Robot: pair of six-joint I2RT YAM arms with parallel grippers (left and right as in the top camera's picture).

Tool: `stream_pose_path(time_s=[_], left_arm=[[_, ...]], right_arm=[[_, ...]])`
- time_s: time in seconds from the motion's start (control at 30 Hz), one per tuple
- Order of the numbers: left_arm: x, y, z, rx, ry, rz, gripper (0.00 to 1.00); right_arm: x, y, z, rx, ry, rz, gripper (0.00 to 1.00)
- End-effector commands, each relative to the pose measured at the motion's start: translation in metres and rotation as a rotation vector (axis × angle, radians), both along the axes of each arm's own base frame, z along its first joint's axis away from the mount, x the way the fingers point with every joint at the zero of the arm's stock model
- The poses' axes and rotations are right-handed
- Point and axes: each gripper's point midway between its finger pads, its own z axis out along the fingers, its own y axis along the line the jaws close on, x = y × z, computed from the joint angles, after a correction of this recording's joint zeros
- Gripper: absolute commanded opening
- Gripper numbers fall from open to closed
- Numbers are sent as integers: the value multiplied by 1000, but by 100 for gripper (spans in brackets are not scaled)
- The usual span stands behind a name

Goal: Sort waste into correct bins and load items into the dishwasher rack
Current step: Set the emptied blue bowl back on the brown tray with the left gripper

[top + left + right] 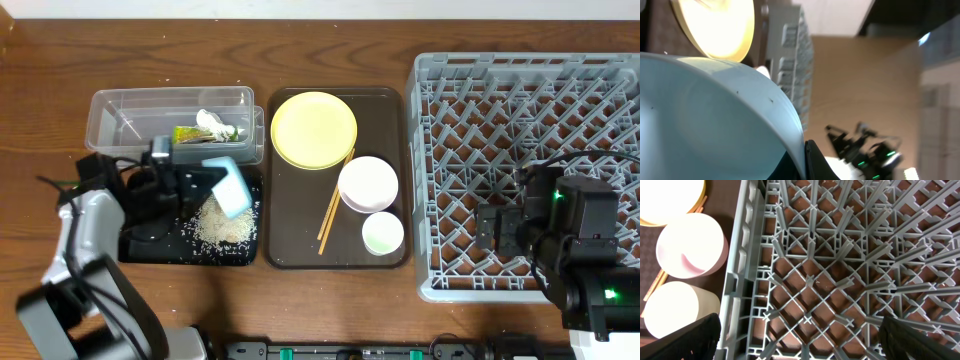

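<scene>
The light blue bowl (695,122) is empty and the brown tray is open beside the chopsticks (294,220), so my left gripper should go there next and let go of the bowl.
My left gripper (205,180) is shut on the light blue bowl (231,185) and holds it tipped over the black tray (150,245), where loose rice (224,226) lies in a heap. The bowl fills the lower left of the left wrist view (715,115). The snack wrapper (200,133) and white scrap (212,122) lie in the clear tub (130,110). The yellow plate (313,129), white bowl (368,183), cup (382,233) and chopsticks (333,206) sit on the brown tray (385,110). My right gripper (800,340) is open and empty over the grey rack (520,90).
The brown tray lies between the black tray and the rack. The rack's left wall (740,280) stands close beside the white bowl (690,245) and cup (675,307) in the right wrist view. The wooden table (60,60) runs round everything.
</scene>
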Motion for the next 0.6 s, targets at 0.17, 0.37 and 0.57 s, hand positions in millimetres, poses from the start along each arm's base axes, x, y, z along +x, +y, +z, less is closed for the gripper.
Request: stream_pose_path(time_s=[0.17,0.37,0.57], left_arm=[[-13,-56,-11,550,-125,-202,6],[-16,-97,-36,896,-249,-345,6],[-21,-131,-70,1153,-324,-469,6]], right_arm=[[2,2,8,12,-20,0,99],[1,2,8,12,-18,-1,99],[2,2,8,12,-19,-1,99]])
